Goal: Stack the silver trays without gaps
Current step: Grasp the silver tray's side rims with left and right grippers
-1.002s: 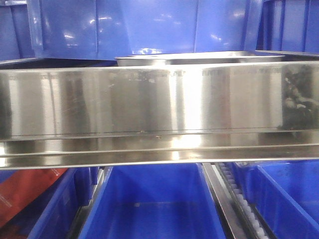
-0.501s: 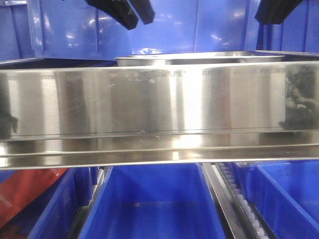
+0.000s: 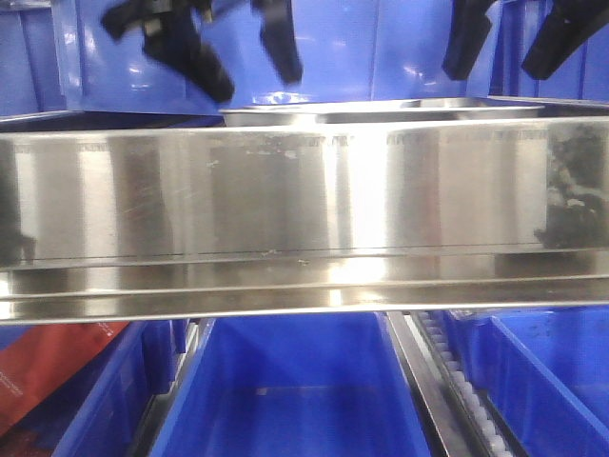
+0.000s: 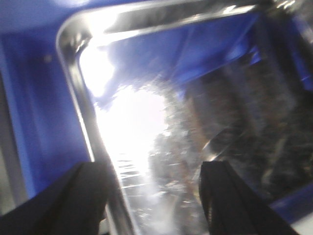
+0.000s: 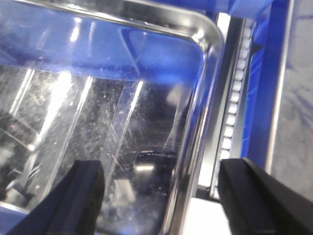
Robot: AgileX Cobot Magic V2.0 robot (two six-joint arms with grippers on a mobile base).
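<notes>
The silver tray [image 3: 409,108] will come up by itself and leave the blue bin behind when I lift it, because a blue gap [image 4: 46,112] runs next to the shiny rim.
A silver tray [image 3: 381,109] shows only as a thin shiny rim behind the steel rail, in front of blue bins. My left gripper [image 3: 245,59] hangs open above the tray's left end. My right gripper [image 3: 512,43] hangs open above its right end. In the left wrist view the left gripper [image 4: 156,205] is open with the tray's left rim [image 4: 73,83] running up by its left finger [image 4: 73,200]. In the right wrist view the right gripper [image 5: 166,196] is open and the tray's right rim [image 5: 198,112] passes between its fingers. Neither gripper holds anything.
A long brushed-steel rail [image 3: 304,200] fills the middle of the front view and hides most of the tray. Blue bins [image 3: 295,400] sit below it and more blue bins [image 3: 314,48] behind. A red pack [image 3: 43,367] lies lower left. A roller track [image 5: 234,93] runs along the tray's right side.
Both grippers have come down into the top of the front view; a second ago neither showed there. The tray and the rail have not moved.
</notes>
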